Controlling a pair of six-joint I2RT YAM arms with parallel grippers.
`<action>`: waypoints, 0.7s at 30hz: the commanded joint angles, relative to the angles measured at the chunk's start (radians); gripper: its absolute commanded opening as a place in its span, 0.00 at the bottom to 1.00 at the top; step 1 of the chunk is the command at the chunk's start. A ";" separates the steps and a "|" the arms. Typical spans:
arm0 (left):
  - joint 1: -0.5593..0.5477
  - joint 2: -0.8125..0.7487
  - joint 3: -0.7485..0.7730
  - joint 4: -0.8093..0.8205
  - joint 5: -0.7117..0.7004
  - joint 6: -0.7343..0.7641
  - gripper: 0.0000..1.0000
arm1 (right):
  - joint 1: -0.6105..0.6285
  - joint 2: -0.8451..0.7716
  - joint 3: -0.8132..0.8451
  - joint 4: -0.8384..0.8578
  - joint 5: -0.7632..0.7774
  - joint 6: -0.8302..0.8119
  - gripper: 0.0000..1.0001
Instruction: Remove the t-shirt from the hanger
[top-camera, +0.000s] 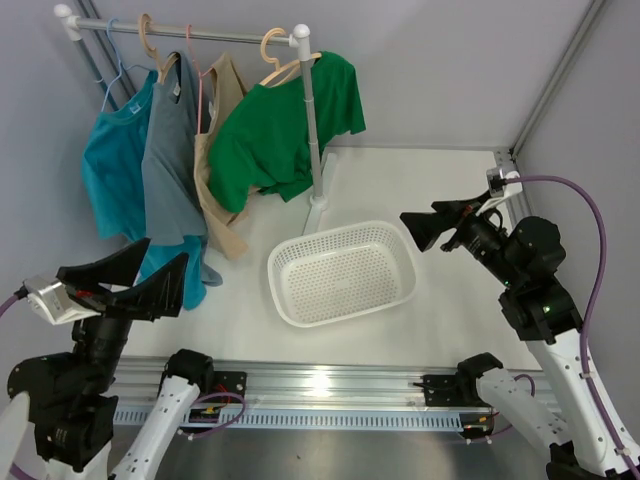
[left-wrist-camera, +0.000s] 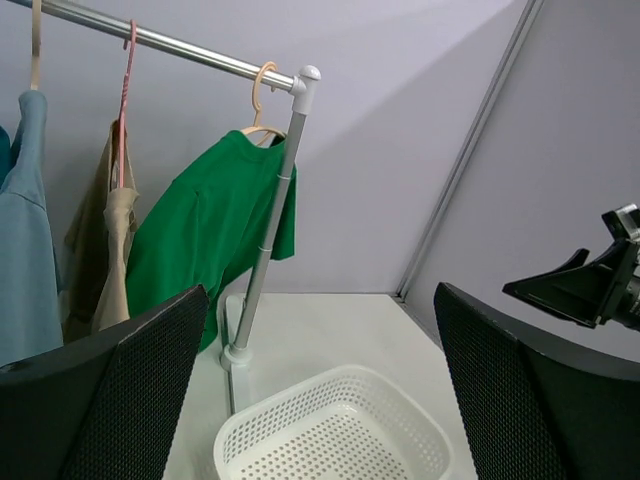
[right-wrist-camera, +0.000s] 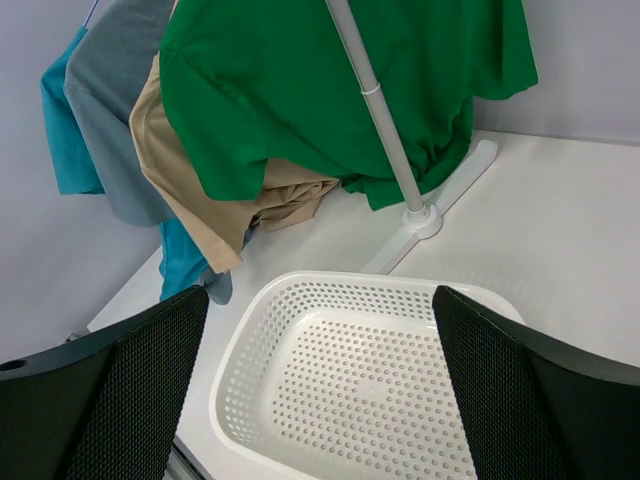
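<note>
The peach hanger's hook (top-camera: 264, 43) is clear of the pink hanger, so my left gripper keeps going up to the hook's stem (top-camera: 277, 64) below the rail and closes there.
A green t-shirt (top-camera: 285, 130) hangs on a peach hanger (top-camera: 275, 55) at the right end of the rail (top-camera: 190, 35), beside the white post (top-camera: 312, 130). It also shows in the left wrist view (left-wrist-camera: 210, 230) and the right wrist view (right-wrist-camera: 320, 80). My left gripper (top-camera: 167, 248) is open and empty, raised at the near left and well short of the shirt. My right gripper (top-camera: 420, 215) is open and empty, raised at the right of the basket and pointing toward the rack. Between the open fingers of each wrist view, left (left-wrist-camera: 320, 300) and right (right-wrist-camera: 320, 300), nothing is held.
A white perforated basket (top-camera: 290, 262) sits on the table below the green shirt. Teal (top-camera: 110, 170), grey (top-camera: 172, 150) and beige (top-camera: 215, 120) shirts hang to the left on the same rail. The rack's foot (top-camera: 318, 212) rests behind the basket. Grey walls close the back and sides.
</note>
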 joint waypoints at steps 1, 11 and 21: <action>-0.005 0.038 -0.002 -0.001 0.031 0.022 0.99 | 0.005 -0.008 0.024 -0.008 0.014 -0.021 0.99; -0.005 0.531 0.231 0.017 0.160 0.201 1.00 | 0.006 -0.014 0.003 -0.013 0.014 -0.061 1.00; -0.005 1.035 0.530 0.185 0.193 0.310 1.00 | 0.008 -0.077 0.003 -0.001 0.044 -0.100 0.99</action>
